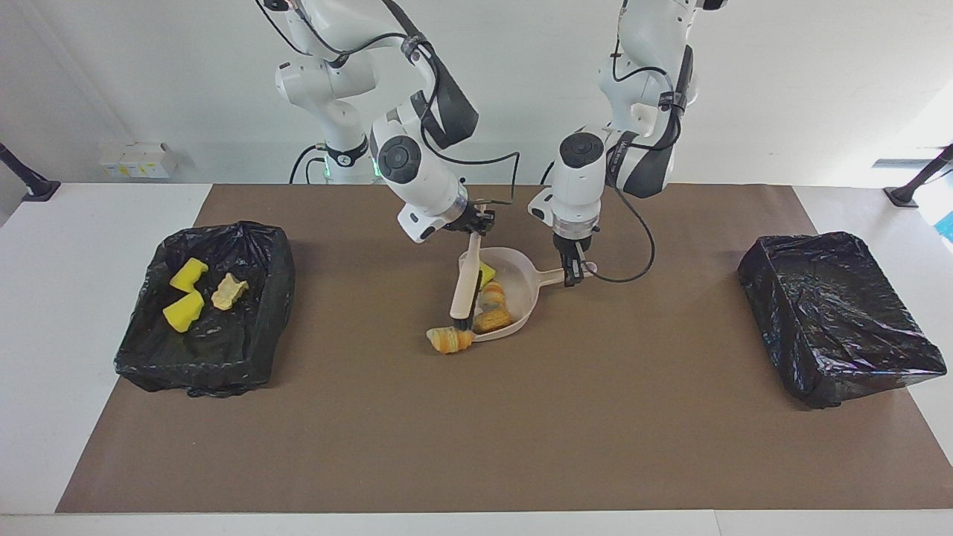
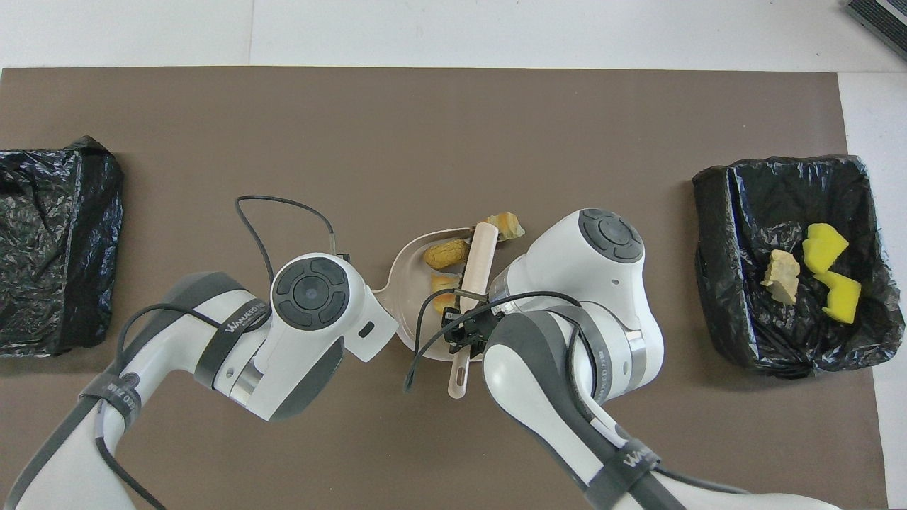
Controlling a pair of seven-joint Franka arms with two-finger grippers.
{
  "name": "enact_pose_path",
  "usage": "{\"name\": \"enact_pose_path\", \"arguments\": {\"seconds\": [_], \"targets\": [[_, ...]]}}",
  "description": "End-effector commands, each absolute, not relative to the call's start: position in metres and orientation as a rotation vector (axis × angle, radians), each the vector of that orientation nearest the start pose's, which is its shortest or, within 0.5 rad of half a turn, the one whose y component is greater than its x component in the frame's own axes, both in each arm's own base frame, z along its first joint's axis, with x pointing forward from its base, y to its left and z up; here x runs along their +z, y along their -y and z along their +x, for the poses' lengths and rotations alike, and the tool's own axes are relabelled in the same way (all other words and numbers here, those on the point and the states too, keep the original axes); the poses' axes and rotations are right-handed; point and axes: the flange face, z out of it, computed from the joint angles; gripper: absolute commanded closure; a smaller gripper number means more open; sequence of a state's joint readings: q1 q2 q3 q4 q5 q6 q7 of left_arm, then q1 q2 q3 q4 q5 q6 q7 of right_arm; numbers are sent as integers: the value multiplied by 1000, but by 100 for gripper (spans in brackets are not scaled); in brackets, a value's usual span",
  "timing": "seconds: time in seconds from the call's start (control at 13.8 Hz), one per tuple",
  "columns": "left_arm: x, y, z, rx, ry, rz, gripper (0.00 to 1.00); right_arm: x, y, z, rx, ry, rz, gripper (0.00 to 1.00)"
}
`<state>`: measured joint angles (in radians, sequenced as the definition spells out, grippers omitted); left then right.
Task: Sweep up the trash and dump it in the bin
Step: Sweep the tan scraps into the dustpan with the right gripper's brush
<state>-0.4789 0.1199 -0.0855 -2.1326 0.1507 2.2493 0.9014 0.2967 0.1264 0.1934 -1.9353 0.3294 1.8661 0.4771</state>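
Observation:
The brush is between the orange lump (image 1: 448, 340) and the dustpan's edge, so my right gripper should move the brush past the lump (image 1: 420, 338) and sweep the lump in.
My right gripper (image 1: 476, 222) is shut on the pale wooden brush (image 1: 463, 286), which leans with its bristles at the mouth of the beige dustpan (image 1: 523, 266). My left gripper (image 1: 573, 272) is shut on the dustpan's handle (image 1: 555, 277). In the pan lie trash pieces: a yellow wedge (image 1: 487, 272) and two orange-brown lumps (image 1: 492, 318). One more orange lump (image 1: 449, 340) sits on the mat just outside the pan's lip. In the overhead view the brush (image 2: 480, 258) crosses the dustpan (image 2: 407, 280), and the outside lump (image 2: 504, 225) lies by the brush tip.
A black-lined bin (image 1: 149, 357) toward the right arm's end holds two yellow wedges (image 1: 183, 311) and a pale flaky piece (image 1: 228, 290). A second black-lined bin (image 1: 841, 313) stands toward the left arm's end. A brown mat (image 1: 476, 432) covers the table.

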Motion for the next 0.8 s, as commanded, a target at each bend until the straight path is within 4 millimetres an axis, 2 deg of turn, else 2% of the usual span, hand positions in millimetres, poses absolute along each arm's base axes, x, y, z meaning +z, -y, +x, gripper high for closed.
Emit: {"name": "enact_pose_path", "arguments": {"seconds": [0.0,0.15,0.29,0.36,0.44,0.58,0.65,0.73], "targets": [[352,293,474,0,-2090,-2198,100,419,-257,491,395,129,-3043,100],[358,287,475,27,-2075,-2213,100,407,-226,511,337,537,-3155,100],[371,277,483,108,-2033,-2278,100,388,-212,539,346,857,-3199,100],[374,276,483,153,-2028,-2284,100,381,-214,549,349,931,-3204,100],[374,274,482,180,-2013,-2297,100,371,-223,550,364,956,-3193,100],[375,273,477,225,-1938,-2351,100,351,-244,535,450,996,-3151,100],[374,276,475,220,-1937,-2350,100,351,-248,526,501,963,-3117,100],[374,277,474,206,-1942,-2346,100,349,-261,515,543,922,-3063,100]]}}
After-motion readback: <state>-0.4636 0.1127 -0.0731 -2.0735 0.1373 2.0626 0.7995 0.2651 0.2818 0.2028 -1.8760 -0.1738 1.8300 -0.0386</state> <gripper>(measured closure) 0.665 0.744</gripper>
